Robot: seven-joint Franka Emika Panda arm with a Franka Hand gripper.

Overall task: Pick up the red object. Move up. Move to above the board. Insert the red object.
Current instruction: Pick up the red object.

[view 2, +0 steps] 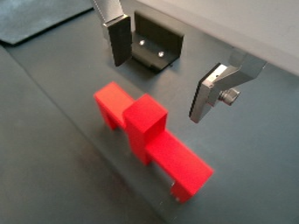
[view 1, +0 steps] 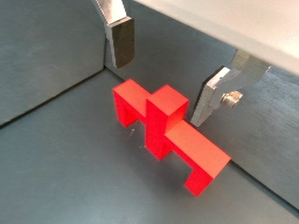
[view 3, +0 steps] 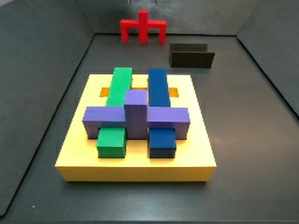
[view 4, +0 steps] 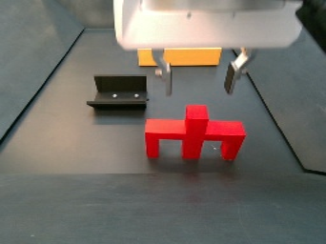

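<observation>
I expect the red object [view 3: 142, 25] to straddle the green and blue blocks when I insert it, because it has open gaps [view 3: 133, 37] between its legs.
The red object [view 4: 193, 133] stands upright on the dark floor, a bar on legs with a central post. It also shows in both wrist views [view 1: 163, 131] [view 2: 146, 136] and at the far end in a side view [view 3: 142, 28]. My gripper [view 4: 200, 84] is open and empty, just above and behind the red object's post, with one finger to each side and not touching it [view 1: 162, 87] [view 2: 160, 87]. The yellow board [view 3: 135, 157] carries green, blue and purple blocks. Only a strip of the board [view 4: 192, 57] shows behind the gripper.
The fixture [view 4: 118, 93], a dark L-shaped bracket, stands on the floor beside the red object, between it and the board [view 3: 193, 57] [view 2: 158, 48]. Dark side walls enclose the floor.
</observation>
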